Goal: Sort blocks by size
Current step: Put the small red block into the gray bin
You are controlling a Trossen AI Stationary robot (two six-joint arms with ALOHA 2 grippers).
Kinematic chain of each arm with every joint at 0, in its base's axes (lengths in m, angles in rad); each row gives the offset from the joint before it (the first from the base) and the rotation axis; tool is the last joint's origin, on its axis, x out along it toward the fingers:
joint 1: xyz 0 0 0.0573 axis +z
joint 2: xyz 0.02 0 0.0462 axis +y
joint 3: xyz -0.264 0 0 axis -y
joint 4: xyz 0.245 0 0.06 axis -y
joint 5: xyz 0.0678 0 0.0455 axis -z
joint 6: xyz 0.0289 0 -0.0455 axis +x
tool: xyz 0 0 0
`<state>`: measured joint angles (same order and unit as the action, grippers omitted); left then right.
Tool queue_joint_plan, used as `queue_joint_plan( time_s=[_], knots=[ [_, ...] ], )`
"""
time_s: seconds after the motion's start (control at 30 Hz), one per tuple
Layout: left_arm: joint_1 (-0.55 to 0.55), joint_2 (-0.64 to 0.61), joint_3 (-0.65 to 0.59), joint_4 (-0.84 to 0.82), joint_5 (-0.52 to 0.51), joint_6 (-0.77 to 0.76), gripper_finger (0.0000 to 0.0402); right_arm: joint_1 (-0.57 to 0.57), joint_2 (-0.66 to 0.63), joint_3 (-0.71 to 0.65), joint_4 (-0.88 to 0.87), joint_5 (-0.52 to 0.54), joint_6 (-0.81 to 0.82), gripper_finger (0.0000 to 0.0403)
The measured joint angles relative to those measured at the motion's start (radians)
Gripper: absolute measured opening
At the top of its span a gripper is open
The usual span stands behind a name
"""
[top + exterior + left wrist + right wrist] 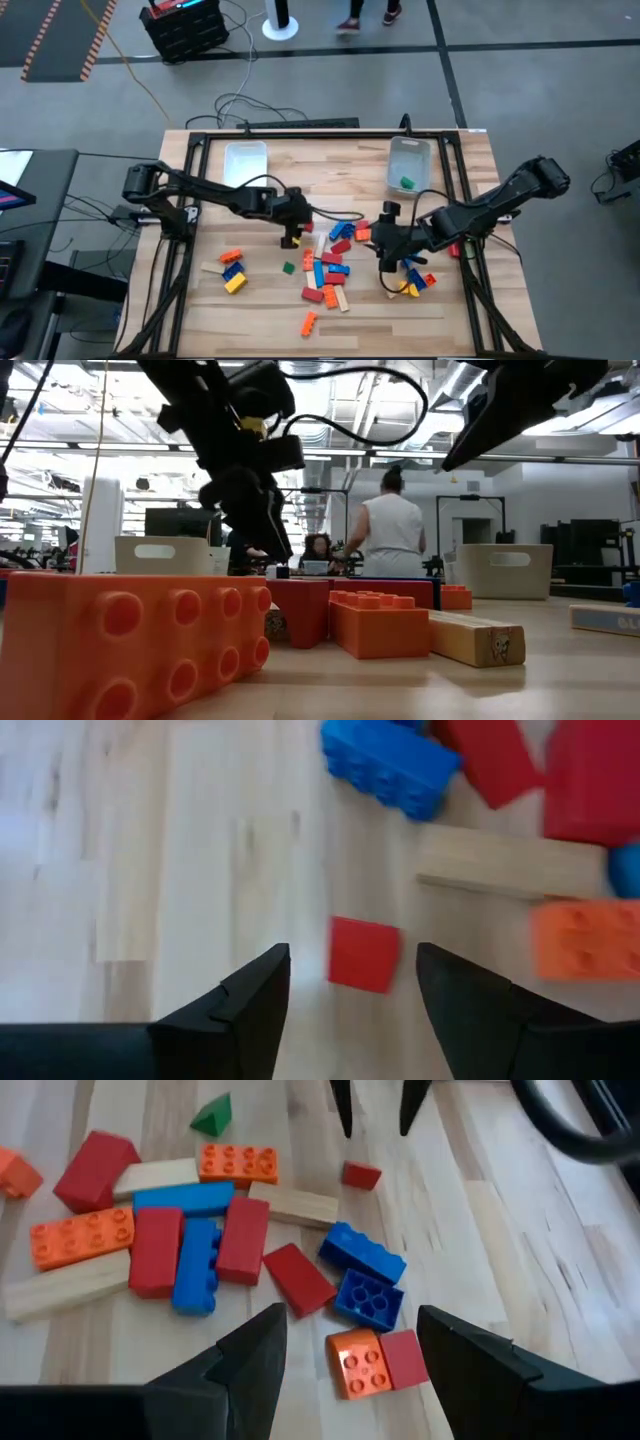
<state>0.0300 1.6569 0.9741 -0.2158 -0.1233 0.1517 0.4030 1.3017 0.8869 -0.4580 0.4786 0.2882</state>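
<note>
My left gripper should keep going down until its open fingers are on both sides of the small red block (363, 954), because that block is clear of the tan block and in line with them.
Red, blue, orange, yellow and tan blocks (330, 265) lie loose on the wooden table (260, 310), most in its middle. My left gripper (293, 236) hangs open at the left side of the heap. A small red block (363, 953) lies flat on the table just ahead of its fingertips, in line with the gap between them. My right gripper (380, 242) hangs open at the heap's right side, above a small orange block (360, 1364) and a small red block (404, 1357) that lie side by side. Neither gripper touches a block.
Two opaque bins stand at the far edge: the left one (245, 160) empty and the right one (408, 160) with a green block (406, 183) in it. A big orange block (130, 645) lies near the front edge. Bare wood shows at the near left. A person (392, 535) stands beyond the table.
</note>
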Motion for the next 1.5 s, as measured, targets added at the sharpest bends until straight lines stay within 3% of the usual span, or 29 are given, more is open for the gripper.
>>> queue_joint_plan(
  time_s=[0.3, 0.47, 0.73, 1.0, 1.27, 1.5],
  knots=[
    [0.039, 0.056, 0.0, 0.071, 0.118, 0.046, 0.0227, 0.0, -0.006, -0.05, 0.09, 0.0, 0.002, 0.0254],
    [0.04, 0.128, -0.002, 0.1, 0.123, 0.055, 0.0227, 0.001, -0.006, -0.052, 0.107, -0.001, -0.005, 0.0254],
    [0.044, 0.13, -0.001, 0.116, 0.125, 0.064, 0.0224, 0.001, -0.006, -0.052, 0.111, -0.001, -0.006, 0.0254],
    [0.044, 0.189, 0.003, 0.136, 0.15, 0.068, 0.0202, 0.012, -0.006, -0.052, 0.151, -0.001, -0.033, 0.0254],
    [0.053, 0.178, 0.001, 0.128, 0.146, 0.063, 0.0127, 0.016, -0.006, -0.052, 0.163, 0.02, -0.087, 0.0254],
    [0.083, 0.148, 0.018, 0.088, 0.159, 0.049, 0.0127, 0.022, -0.006, -0.051, 0.266, 0.022, -0.331, 0.0254]
  ],
)
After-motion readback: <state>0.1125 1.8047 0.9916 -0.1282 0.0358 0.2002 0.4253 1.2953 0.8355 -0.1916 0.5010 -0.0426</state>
